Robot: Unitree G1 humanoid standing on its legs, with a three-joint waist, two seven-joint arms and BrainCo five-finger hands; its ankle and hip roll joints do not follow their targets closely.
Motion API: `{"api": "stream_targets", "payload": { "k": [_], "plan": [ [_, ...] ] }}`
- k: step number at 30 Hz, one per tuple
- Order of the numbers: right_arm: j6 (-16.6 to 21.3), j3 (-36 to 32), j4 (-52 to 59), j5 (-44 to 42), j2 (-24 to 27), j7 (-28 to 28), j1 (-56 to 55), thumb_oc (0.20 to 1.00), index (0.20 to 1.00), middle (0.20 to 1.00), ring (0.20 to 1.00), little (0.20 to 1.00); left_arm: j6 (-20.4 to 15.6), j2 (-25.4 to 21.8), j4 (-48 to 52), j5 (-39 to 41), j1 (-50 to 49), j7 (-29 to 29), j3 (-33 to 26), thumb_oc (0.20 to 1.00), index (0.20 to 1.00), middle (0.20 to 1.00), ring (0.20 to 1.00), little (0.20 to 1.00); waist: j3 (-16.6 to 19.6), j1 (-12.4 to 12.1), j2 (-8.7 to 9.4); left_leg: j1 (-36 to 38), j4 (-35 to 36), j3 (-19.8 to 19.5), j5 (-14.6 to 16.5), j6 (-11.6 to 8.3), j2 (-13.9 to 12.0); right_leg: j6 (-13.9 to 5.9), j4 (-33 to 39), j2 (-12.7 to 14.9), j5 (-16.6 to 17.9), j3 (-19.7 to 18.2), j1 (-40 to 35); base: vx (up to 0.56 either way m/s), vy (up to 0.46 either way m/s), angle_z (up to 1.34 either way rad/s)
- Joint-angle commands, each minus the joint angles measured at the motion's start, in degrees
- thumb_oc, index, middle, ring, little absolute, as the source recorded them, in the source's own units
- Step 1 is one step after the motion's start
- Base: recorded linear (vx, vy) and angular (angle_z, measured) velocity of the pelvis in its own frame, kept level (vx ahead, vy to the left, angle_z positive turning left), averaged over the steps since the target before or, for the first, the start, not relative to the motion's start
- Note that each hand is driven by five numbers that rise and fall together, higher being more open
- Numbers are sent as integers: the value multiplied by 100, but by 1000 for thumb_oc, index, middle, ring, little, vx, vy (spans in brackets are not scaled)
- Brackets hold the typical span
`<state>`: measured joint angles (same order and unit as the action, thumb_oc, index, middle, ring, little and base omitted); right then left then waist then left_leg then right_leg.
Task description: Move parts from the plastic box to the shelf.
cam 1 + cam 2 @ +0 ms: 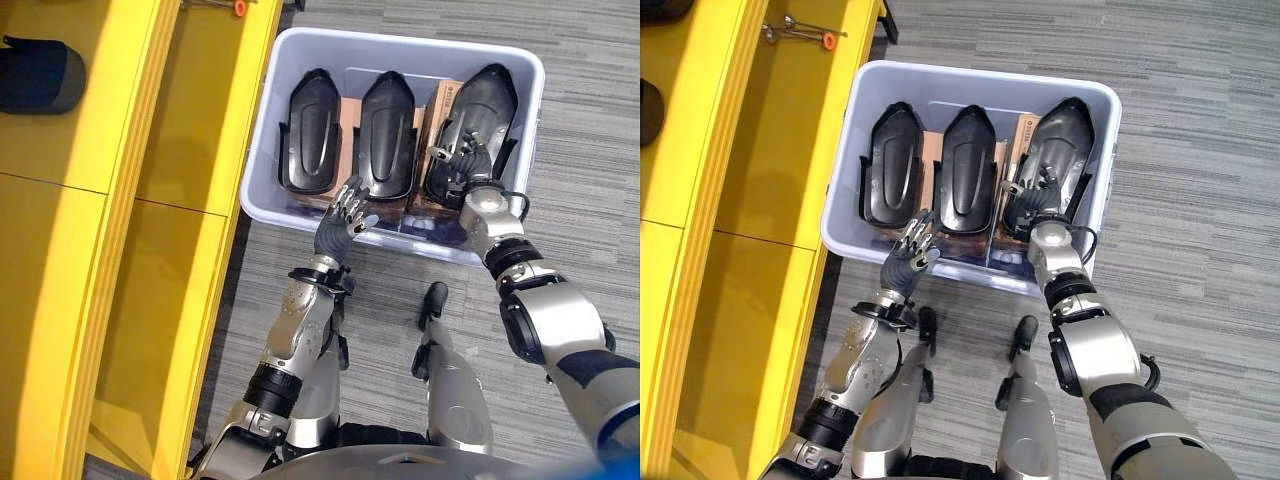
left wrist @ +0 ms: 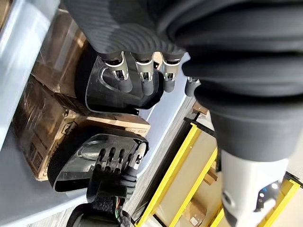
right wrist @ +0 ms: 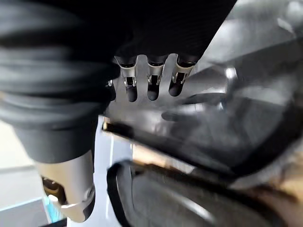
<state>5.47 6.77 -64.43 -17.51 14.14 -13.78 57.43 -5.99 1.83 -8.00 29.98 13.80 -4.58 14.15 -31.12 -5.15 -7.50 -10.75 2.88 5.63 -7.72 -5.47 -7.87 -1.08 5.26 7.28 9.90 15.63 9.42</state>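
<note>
The black part (image 1: 484, 108) under my right gripper will come free when I lift it and show a cardboard box, because a printed edge (image 1: 446, 102) is peeking out.
A pale plastic box (image 1: 400, 45) stands on the carpet and holds three black moulded parts side by side on cardboard packs: a left one (image 1: 310, 130), a middle one (image 1: 388, 130) and a right one (image 1: 480, 105). My right hand (image 1: 462, 165) hovers over the near end of the right part, its fingers (image 3: 149, 85) straight and spread. My left hand (image 1: 343, 222) hovers open over the box's near rim, below the gap between the left and middle parts, touching nothing. The yellow shelf (image 1: 180, 150) runs along the left.
A dark rounded object (image 1: 40, 75) lies on the shelf's far left. A metal tool with an orange tip (image 1: 800, 33) sits at the shelf's top edge. Grey striped carpet (image 1: 590, 150) surrounds the box to the right and front.
</note>
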Motion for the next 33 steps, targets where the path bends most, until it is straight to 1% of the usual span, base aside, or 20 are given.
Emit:
{"api": "stream_targets", "payload": {
  "k": [1,6,9,11,17,21,24,25,27,28,29,30,31,32,33],
  "plan": [
    [232,322,103,184,80,80,319,1000,1000,1000,1000,1000,-133,492,523,32,66,-2,456,1000,1000,1000,1000,1000,133,-74,-672,-12,-334,84,307,-56,-239,-84,-330,499,-483,-149,-188,0,0,0],
    [196,636,71,336,-46,134,327,1000,1000,1000,1000,1000,-118,539,474,83,99,-14,471,1000,1000,1000,1000,1000,133,-88,-663,-83,-400,54,318,-69,-249,-80,-331,483,-494,-154,-178,0,0,0],
    [137,1070,-66,530,-58,207,370,1000,1000,1000,1000,1000,-88,540,456,86,148,-17,464,1000,1000,1000,1000,1000,133,-127,-679,-173,-471,23,325,-86,-259,-73,-328,471,-501,-147,-170,0,0,0],
    [118,1230,-133,609,-28,221,368,1000,1000,1000,1000,1000,-82,549,428,100,133,-24,451,1000,1000,1000,1000,1000,133,-143,-673,-207,-500,12,326,-91,-263,-75,-339,468,-504,-150,-161,0,1,2],
    [81,1365,-396,678,119,255,219,1000,1000,1000,1000,1000,-54,606,343,116,68,-39,411,1000,1000,1000,1000,1000,133,-147,-659,-308,-607,-21,349,-104,-283,-59,-384,451,-536,-150,-133,2,3,5],
    [67,1409,-308,701,120,334,62,1000,1000,1000,1000,1000,-54,614,335,104,41,-45,397,1000,1000,1000,1000,1000,133,-146,-641,-336,-635,-28,353,-124,-298,-58,-390,452,-534,-138,-127,0,0,0],
    [57,1607,-150,796,169,385,-40,1000,1000,1000,1000,1000,-41,584,327,107,26,-29,373,1000,1000,1000,1000,1000,133,-124,-594,-345,-643,-27,354,-135,-318,-55,-387,442,-534,-162,-122,0,0,0],
    [44,1724,119,866,293,301,3,1000,1000,1000,1000,1000,-53,551,352,121,-4,-21,317,1000,1000,1000,1000,1000,133,-76,-549,-384,-644,-14,347,-154,-342,-61,-381,439,-528,-172,-84,0,0,0],
    [-5,1774,591,869,286,365,-97,1000,1000,1000,1000,1000,-76,473,406,100,-9,-9,281,1000,1000,1000,1000,1000,133,-42,-486,-431,-639,-18,345,-167,-362,-62,-388,421,-513,-193,-24,0,0,0],
    [-59,1802,1005,873,287,431,-181,1000,1000,1000,1000,1000,-86,427,438,99,-22,-1,251,1000,1000,1000,1000,1000,133,-13,-427,-457,-633,-16,346,-177,-377,-61,-395,406,-512,-206,13,0,0,0],
    [-273,1956,1921,888,303,577,-385,1000,1000,1000,1000,1000,-123,256,530,60,-56,36,160,1000,1000,1000,1000,1000,133,52,-269,-503,-624,-9,345,-200,-398,-64,-411,382,-502,-260,91,-6,-36,0],
    [-325,2007,2275,865,292,647,-426,1000,1000,1000,1000,1000,-130,202,558,41,-55,51,130,1000,1000,1000,1000,1000,133,75,-212,-514,-612,-6,347,-207,-412,-67,-409,368,-495,-272,116,-8,-32,-1],
    [-370,2010,2341,867,293,640,-455,1000,1000,1000,1000,1000,-126,195,565,43,-60,55,122,1000,1000,1000,1000,1000,133,79,-200,-512,-611,0,344,-207,-408,-67,-412,373,-495,-278,120,4,-38,-3],
    [-515,2180,3036,873,340,728,-523,1000,1000,1000,1000,1000,-153,73,653,8,-110,94,55,1000,1000,1000,1000,1000,133,133,-74,-483,-583,21,356,-226,-447,-76,-395,336,-485,-309,122,30,-56,-11],
    [-799,2336,4045,1009,501,659,-529,1000,1000,1000,1000,1000,-180,-109,867,-127,-232,152,-84,1000,1000,1000,1000,1000,133,234,78,-378,-560,72,392,-244,-491,-104,-371,300,-491,-345,71,10,-53,-14]
  ]
}}
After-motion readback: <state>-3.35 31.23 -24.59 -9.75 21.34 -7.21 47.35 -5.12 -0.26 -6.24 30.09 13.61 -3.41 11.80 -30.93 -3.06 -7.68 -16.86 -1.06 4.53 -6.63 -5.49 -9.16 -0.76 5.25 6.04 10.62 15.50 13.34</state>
